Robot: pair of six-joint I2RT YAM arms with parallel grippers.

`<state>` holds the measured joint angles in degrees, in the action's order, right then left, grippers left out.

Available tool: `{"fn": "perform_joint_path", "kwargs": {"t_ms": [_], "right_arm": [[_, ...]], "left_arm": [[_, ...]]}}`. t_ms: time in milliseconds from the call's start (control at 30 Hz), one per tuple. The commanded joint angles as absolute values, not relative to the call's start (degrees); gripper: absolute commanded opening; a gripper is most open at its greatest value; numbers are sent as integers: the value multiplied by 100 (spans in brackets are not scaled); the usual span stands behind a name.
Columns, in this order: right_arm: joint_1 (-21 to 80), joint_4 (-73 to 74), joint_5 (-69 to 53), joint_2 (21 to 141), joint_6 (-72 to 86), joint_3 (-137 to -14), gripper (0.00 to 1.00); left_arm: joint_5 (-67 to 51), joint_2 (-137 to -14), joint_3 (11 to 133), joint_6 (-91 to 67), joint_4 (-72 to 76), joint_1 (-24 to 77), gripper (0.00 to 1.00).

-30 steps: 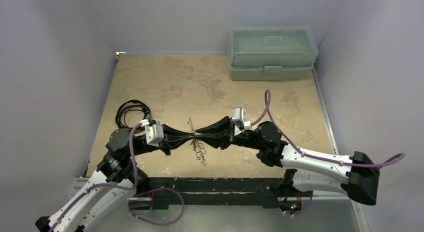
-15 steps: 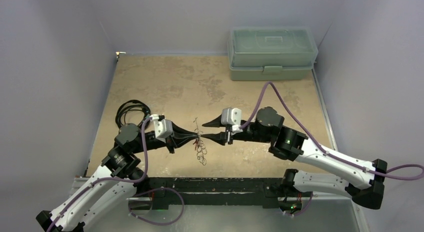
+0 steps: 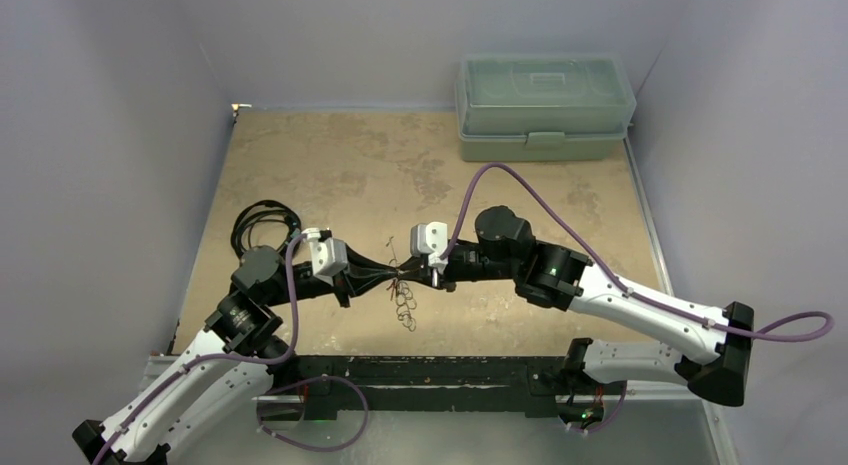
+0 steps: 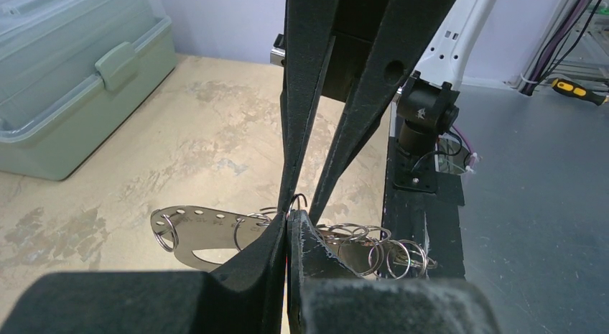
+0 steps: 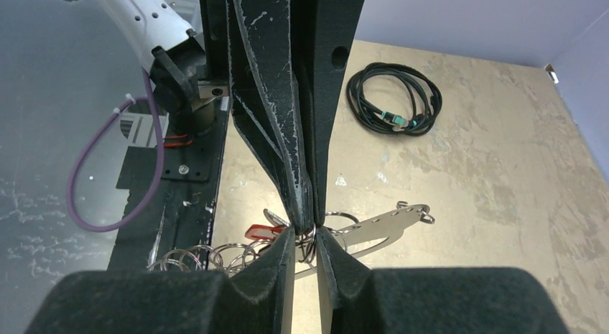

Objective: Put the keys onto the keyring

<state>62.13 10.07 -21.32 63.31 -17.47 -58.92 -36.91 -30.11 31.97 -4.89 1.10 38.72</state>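
Note:
The robot's left gripper is closed on a ring next to the keys' red tag, so it should open and grip the keys by their red tag.
The keyring is a flat silver plate with holes joined to several wire rings. It hangs above the table between both grippers. My left gripper is shut on one ring of the bunch; it also shows in the top view. My right gripper faces it tip to tip, its jaws a little apart with a ring in the gap. The keys' red tag lies among the rings just left of my right fingers. Part of the tag is hidden.
A coiled black cable lies at the table's left, behind my left arm. A closed pale green plastic box stands at the back right. The black mounting rail runs along the near edge.
My right gripper has moved left to the left gripper's tips and narrowed its jaws around a ring. The left gripper has held the keyring, shifting slightly right early on.

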Motion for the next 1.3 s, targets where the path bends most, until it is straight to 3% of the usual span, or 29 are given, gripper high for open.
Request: {"fn": "perform_joint_path", "kwargs": {"t_ms": [0, 167, 433, 567, 667, 1000, 1267], "right_arm": [[6194, 1036, -2303, 6341, -1844, -6200, 15], [6188, 1026, -2281, 6343, -1846, -6161, 0], [6187, 813, -2055, 6239, -1727, -5984, 0], [6183, 230, -1816, 5955, -1560, -5640, 0], [6187, -365, -1670, 5683, -1386, -5338, 0], [6183, -1811, -1588, 5234, -852, -4653, 0], [6188, -2949, -1603, 5146, -440, -4142, 0]], "left_arm": [[-3776, -2997, 3288, -501, 438, 3872, 0], [-3766, -2984, 3288, -502, 439, 3872, 0], [-3733, -2890, 3286, -534, 463, 3867, 0], [-3505, -2718, 3287, -560, 454, 3867, 41], [-3335, -2585, 3281, -569, 438, 3867, 52], [-3375, -2588, 3344, -596, 359, 3868, 47], [-3750, -2733, 3301, -725, 514, 3872, 37]]}}
